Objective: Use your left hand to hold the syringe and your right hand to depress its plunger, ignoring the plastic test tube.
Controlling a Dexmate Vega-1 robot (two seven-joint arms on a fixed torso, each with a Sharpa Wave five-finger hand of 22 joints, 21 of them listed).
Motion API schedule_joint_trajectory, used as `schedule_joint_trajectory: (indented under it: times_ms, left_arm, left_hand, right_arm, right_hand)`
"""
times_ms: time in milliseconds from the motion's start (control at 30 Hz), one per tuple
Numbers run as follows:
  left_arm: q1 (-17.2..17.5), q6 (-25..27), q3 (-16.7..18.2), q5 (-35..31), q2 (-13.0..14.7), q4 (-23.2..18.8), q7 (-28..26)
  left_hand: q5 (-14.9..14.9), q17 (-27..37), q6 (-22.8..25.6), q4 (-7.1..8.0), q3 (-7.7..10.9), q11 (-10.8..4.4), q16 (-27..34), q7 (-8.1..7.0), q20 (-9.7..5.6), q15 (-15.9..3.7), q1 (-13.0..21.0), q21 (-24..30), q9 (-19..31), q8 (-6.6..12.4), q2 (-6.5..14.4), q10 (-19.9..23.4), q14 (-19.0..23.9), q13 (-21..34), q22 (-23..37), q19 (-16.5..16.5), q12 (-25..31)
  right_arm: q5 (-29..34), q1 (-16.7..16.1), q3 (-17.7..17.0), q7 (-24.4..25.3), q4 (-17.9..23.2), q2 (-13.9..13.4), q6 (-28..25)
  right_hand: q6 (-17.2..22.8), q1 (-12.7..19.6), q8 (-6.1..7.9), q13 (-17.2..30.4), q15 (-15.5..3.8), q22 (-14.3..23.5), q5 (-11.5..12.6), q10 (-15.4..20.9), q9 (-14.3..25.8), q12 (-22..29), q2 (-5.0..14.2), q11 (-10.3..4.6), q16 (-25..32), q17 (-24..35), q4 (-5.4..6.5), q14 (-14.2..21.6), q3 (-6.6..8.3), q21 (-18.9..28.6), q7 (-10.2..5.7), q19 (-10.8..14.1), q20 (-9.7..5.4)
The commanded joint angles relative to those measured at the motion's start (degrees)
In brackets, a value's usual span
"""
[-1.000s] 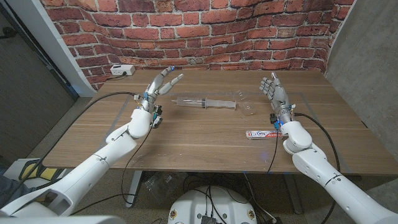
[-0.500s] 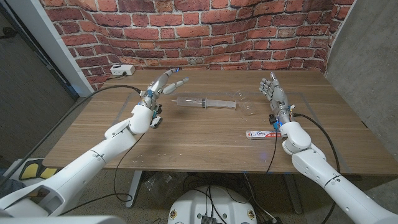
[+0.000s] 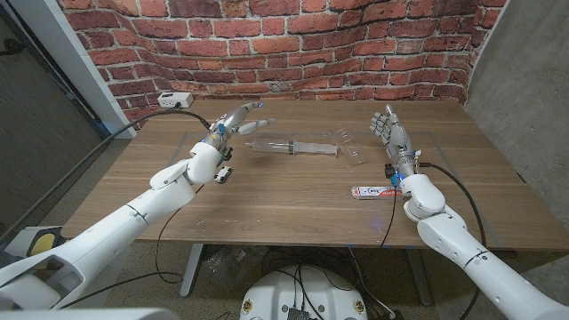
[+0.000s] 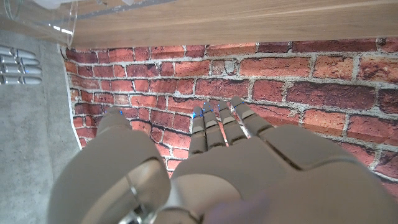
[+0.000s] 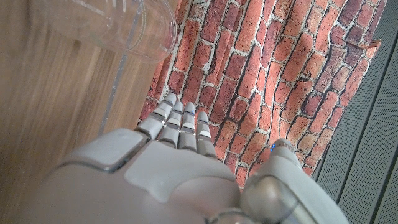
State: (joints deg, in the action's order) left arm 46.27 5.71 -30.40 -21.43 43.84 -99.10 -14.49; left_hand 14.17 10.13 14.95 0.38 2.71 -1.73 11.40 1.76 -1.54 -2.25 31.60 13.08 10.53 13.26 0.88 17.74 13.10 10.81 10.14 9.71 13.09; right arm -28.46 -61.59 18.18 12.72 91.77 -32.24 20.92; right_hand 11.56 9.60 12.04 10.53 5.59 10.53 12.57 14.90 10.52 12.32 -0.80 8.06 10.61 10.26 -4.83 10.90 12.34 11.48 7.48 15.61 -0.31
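The plunger point(image 3: 316, 149) sticks far out of a clear, empty-looking syringe body point(image 3: 273, 146), so it will go straight in for almost its whole length when I push it.
The clear syringe point(image 3: 295, 147) lies on its side at the middle back of the wooden table point(image 3: 284, 209). My left hand point(image 3: 238, 120) hovers open just left of and behind its left end, fingers stretched out toward it, holding nothing. A small clear plastic container point(image 3: 350, 145) lies just off the syringe's right end. To the right of the container, my right hand point(image 3: 392, 135) stands open and upright, apart from both things. The left wrist view shows the palm side of my left hand point(image 4: 211, 168); the right wrist view shows my right hand point(image 5: 180, 168) near the container point(image 5: 106, 25).
A white tube with red and blue print point(image 3: 374, 191) lies on the table in front of my right hand. A white box with a cable point(image 3: 175, 100) sits at the back left corner. A brick wall point(image 3: 284, 44) stands right behind the table.
My left hand has reached forward and to the right, closer to the syringe's left end, still open. The right hand, syringe and container have not moved.
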Motion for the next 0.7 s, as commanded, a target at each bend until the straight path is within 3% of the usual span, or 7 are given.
schedule_joint_trajectory:
  times_ms: [33,167,267,400,600,700]
  left_arm:
    - [-3.5,7.02,-3.35,-4.66,3.08,-3.9,7.09]
    - [-4.39,8.46,-4.36,-6.81,3.48,-4.32,8.42]
    - [-5.07,9.37,-5.27,-8.75,3.91,-4.85,9.81]
    - [-5.92,10.83,-6.43,-11.49,4.33,-5.59,11.91]
    - [-6.37,11.26,-6.84,-12.9,4.46,-5.77,13.74]
    - [-6.71,10.77,-6.95,-12.95,4.47,-5.41,14.59]
  left_hand:
    - [-0.13,0.21,0.37,-0.44,0.15,-0.32,-0.22,-0.36,-0.45,-0.29,0.33,-0.21,0.31,-0.08,0.43,0.23,0.41,0.14,0.17,0.63,-0.18]
    - [-0.38,0.21,0.3,-0.97,0.35,-0.62,-0.06,-0.72,-0.1,-0.27,1.32,0.14,0.34,-0.3,0.46,0.77,1.25,0.18,0.2,1.96,-0.18]
    - [-0.78,0.1,1.12,-2.95,0.74,-2.52,-0.03,-1.77,-0.93,-1.75,4.44,0.43,0.36,-0.35,-0.45,1.91,2.61,0.21,0.15,3.85,-0.24]
    - [-0.96,0.05,0.62,-4.28,0.74,-2.84,-0.32,-2.67,-1.0,-2.35,6.35,0.15,0.36,-0.71,-1.58,1.41,2.53,0.21,0.11,3.9,-0.69]
    - [-0.92,0.05,0.54,-5.07,0.33,-3.84,-0.44,-2.8,-0.99,-2.46,7.2,-0.16,0.37,-0.84,-2.92,1.48,2.49,0.22,0.09,3.61,-0.8]
    - [-0.87,0.07,0.75,-5.23,0.02,-3.59,-0.46,-2.76,-1.02,-2.44,7.23,-0.26,0.38,-0.8,-3.52,1.62,2.51,0.23,0.09,3.55,-0.8]
  right_arm:
    - [-0.69,-0.03,-0.14,-0.19,0.12,-0.12,-0.59]
    - [-0.71,0.11,-0.03,-0.19,0.18,-0.15,-0.94]
    - [-0.7,0.13,-0.01,-0.14,0.17,-0.1,-0.94]
    - [-0.83,0.05,-0.04,-0.03,0.28,0.01,-0.93]
    - [-0.51,-0.21,-0.01,0.42,0.95,-0.1,-1.16]
    - [-0.31,-0.45,-0.02,0.67,1.43,-0.22,-1.29]
  right_hand:
    - [0.24,0.78,-0.2,0.09,-0.09,0.1,-0.16,0.35,0.32,0.29,0.33,0.03,0.13,0.2,-0.18,0.68,0.56,0.5,-0.03,0.36,0.24]
    - [0.24,1.12,-0.23,0.09,-0.08,0.1,-0.23,0.36,0.32,0.27,0.6,0.03,0.1,0.19,-0.33,0.65,0.74,0.49,-0.02,0.36,0.2]
    - [0.29,1.33,-0.24,0.09,-0.08,0.1,-0.29,0.4,0.32,0.27,0.74,0.0,0.1,0.18,-0.43,0.68,0.84,0.49,0.0,0.38,0.24]
    - [0.27,1.57,-0.27,0.09,0.01,0.1,-0.37,0.41,0.32,0.26,0.87,-0.03,0.1,0.17,-0.56,0.71,0.95,0.48,-0.04,0.37,0.27]
    - [0.3,1.86,-0.3,0.1,-0.05,0.11,-0.5,0.46,0.31,0.25,0.99,-0.01,0.08,0.16,-0.72,0.73,1.05,0.49,-0.04,0.4,0.33]
    - [0.32,1.98,-0.32,0.1,-0.07,0.11,-0.56,0.4,0.32,0.21,1.02,-0.07,0.07,0.15,-0.8,0.74,1.09,0.5,-0.01,0.43,0.35]
